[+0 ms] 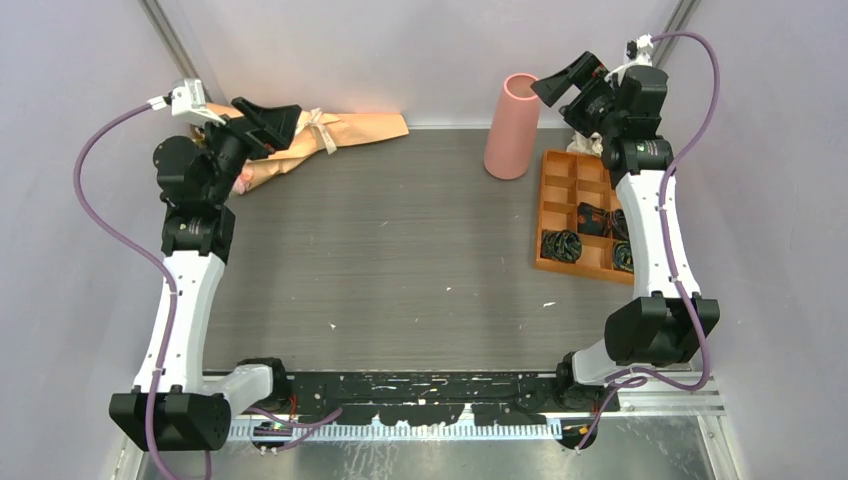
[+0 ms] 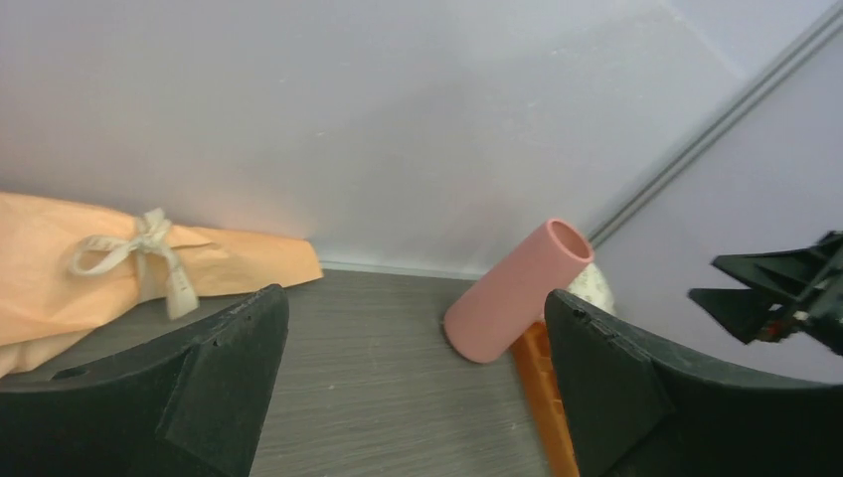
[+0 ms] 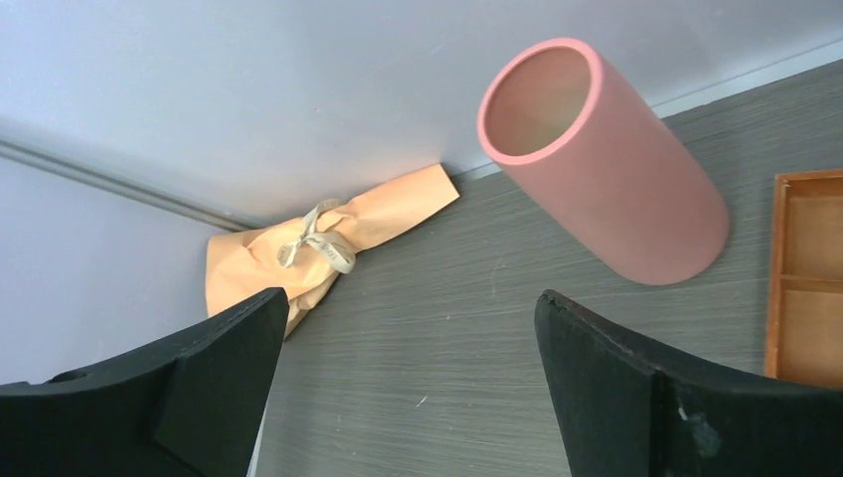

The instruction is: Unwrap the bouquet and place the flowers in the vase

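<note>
The vase (image 1: 513, 135) stands by the back wall beside the tray. My left gripper should first leave the bouquet and go opposite my right gripper, so the two are on either side of the vase.
The bouquet (image 1: 345, 132) lies on its side along the back wall at the left, a peach-tan paper cone tied with a beige ribbon (image 2: 149, 253). The flowers stick out of the paper, hidden by my left arm apart from a small pink patch (image 1: 243, 180) at the wide end. The vase (image 1: 512, 125), a salmon-pink cylinder, stands upright at the back right with its mouth (image 3: 542, 99) empty. My left gripper (image 1: 283, 125) hovers open above the bouquet (image 2: 89, 268), holding nothing. My right gripper (image 1: 560, 88) hangs open just right of the vase top, also holding nothing.
An orange compartment tray (image 1: 560, 185) sits right of the vase, with dark bundles in its near cells. Crumpled white paper (image 2: 599, 283) shows behind the tray. Walls close the back and both sides. Small white specks dot the grey tabletop (image 1: 400, 260).
</note>
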`<state>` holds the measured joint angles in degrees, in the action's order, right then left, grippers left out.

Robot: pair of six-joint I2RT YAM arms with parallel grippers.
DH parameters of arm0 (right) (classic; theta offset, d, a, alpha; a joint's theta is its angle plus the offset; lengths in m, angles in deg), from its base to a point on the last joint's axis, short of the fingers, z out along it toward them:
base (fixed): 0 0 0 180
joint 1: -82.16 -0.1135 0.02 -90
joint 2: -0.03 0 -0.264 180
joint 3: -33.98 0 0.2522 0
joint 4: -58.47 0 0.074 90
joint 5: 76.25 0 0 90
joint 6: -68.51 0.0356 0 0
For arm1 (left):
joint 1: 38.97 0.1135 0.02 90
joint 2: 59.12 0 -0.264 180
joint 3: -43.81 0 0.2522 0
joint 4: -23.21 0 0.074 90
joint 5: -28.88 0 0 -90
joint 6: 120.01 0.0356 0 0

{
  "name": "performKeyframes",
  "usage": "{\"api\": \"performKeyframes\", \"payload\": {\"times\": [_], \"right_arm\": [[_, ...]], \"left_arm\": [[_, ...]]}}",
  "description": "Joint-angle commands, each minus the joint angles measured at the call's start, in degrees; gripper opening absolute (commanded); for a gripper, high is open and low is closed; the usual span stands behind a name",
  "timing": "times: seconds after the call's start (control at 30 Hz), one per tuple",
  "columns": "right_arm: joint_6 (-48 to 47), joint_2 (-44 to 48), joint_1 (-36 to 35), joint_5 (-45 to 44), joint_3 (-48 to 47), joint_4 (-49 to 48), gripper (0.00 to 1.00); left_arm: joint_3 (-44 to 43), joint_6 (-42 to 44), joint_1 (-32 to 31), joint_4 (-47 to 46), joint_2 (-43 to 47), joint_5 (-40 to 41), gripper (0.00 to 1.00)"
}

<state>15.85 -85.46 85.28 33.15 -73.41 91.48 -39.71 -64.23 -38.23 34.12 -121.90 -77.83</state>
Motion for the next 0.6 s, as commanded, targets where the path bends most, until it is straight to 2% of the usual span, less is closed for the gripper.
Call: {"api": "performKeyframes", "payload": {"times": [0.0, 0.1, 0.2, 0.27, 0.33, 0.4, 0.5, 0.57], "right_arm": [[1.15, 2.81, -0.13, 2.62, -1.87, -4.11, 0.99], [0.86, 2.45, 0.06, 3.28, -4.38, -3.08, 1.00], [3.22, 2.32, 1.28, 8.87, -4.02, -6.26, 1.00], [5.75, 1.79, 2.09, 15.60, -2.36, -10.91, 1.00], [8.87, -0.65, 2.76, 19.66, -3.02, -13.26, 0.99], [10.31, -4.68, 3.18, 22.09, -7.94, -8.62, 0.99], [7.81, -11.91, 3.21, 22.54, -20.34, 2.73, 0.99], [6.51, -15.50, 3.21, 22.11, -25.02, 5.90, 0.99]], "left_arm": [[-1.39, -7.15, -0.20, -7.40, 2.05, -6.49, 1.00], [-1.80, -11.05, -0.20, -9.10, 2.22, -9.06, 1.00], [-4.49, -16.42, -0.20, -9.12, -0.05, -13.42, 1.00], [-9.15, -16.69, -0.20, -10.13, -3.42, -21.75, 1.00], [-11.06, -18.86, -0.20, -18.45, -7.12, -30.89, 1.00], [-10.21, -26.13, -0.20, -25.49, -9.77, -32.04, 1.00], [-8.81, -36.17, -0.20, -34.24, -13.79, -31.16, 1.00], [-11.73, -38.96, -0.20, -34.79, -17.30, -34.03, 1.00]]}}
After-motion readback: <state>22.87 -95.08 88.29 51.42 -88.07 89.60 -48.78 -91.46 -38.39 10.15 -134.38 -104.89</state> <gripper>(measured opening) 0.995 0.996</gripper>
